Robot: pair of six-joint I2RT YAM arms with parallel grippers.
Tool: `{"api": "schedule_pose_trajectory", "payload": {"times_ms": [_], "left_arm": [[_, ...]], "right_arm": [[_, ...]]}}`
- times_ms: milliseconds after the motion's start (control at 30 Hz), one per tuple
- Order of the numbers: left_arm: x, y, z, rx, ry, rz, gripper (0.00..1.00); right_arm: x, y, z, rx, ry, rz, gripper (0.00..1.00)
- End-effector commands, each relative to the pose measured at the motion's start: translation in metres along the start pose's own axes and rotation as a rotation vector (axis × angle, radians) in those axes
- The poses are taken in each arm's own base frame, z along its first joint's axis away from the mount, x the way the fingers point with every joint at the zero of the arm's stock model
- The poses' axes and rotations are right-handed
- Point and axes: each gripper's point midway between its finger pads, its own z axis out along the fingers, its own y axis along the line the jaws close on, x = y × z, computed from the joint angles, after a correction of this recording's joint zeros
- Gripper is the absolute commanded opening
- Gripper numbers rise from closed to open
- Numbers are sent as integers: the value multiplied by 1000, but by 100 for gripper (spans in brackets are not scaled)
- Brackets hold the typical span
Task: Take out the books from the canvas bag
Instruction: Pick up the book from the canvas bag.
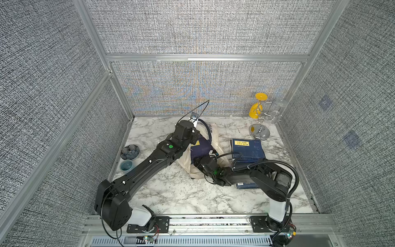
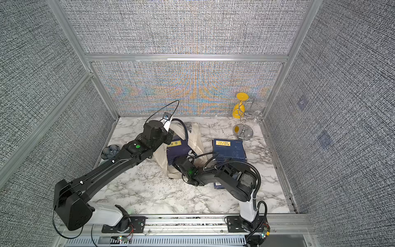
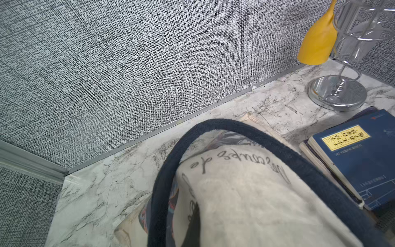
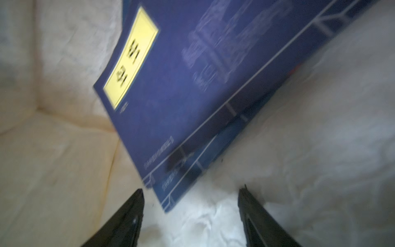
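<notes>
My gripper will bring the upper book [image 4: 197,82] out alone when it lifts that book, because a dark gap separates the upper book from the lower book.
The cream canvas bag [image 1: 213,136] [image 2: 196,136] lies mid-table, its mouth towards the right arm. My left gripper [image 1: 196,130] is shut on the bag's upper fabric [image 3: 245,192] and holds it raised; cloth and the navy handle [image 3: 213,125] cover its fingers. Two navy books [image 4: 181,85] [image 1: 201,147], the upper one with a yellow label, lie inside the bag. My right gripper [image 4: 190,190] is inside the mouth, open, with the books' near corner between its fingertips. More navy books [image 1: 248,149] [image 3: 352,160] are stacked on the table to the right.
One further navy book [image 1: 245,186] lies under the right arm. A chrome wire stand [image 1: 259,132] with a yellow cup [image 1: 255,111] and glasses is at the back right corner. A dark flower dish [image 1: 130,151] and a teal cup [image 1: 127,165] sit at the left wall.
</notes>
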Motion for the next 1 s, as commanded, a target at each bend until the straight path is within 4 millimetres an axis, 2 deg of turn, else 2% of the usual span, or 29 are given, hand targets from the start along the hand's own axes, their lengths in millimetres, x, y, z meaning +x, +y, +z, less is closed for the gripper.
{"api": "schedule_pose_trajectory", "payload": {"times_ms": [0, 233, 333, 500, 633, 800, 967], "left_arm": [[-40, -1, -16, 32, -172, -62, 0], [-54, -15, -38, 85, -279, 2, 0], [-55, -15, -40, 85, -288, 16, 0], [-50, -15, -34, 72, -261, 26, 0], [-44, -14, -27, 54, -225, 35, 0], [-33, -12, -12, 15, -167, 54, 0], [-24, -15, 0, 9, -124, 63, 0]], "right_arm": [[-12, 0, 10, -19, -23, 18, 71], [-25, 17, 14, -80, -57, -38, 70], [-28, 20, 12, -100, -74, -42, 64], [-31, 29, 9, -136, -89, -64, 50], [-36, 41, 0, -185, -101, -80, 33], [-37, 46, -13, -183, -111, -105, 27], [-40, 43, -11, -169, -131, -101, 26]]}}
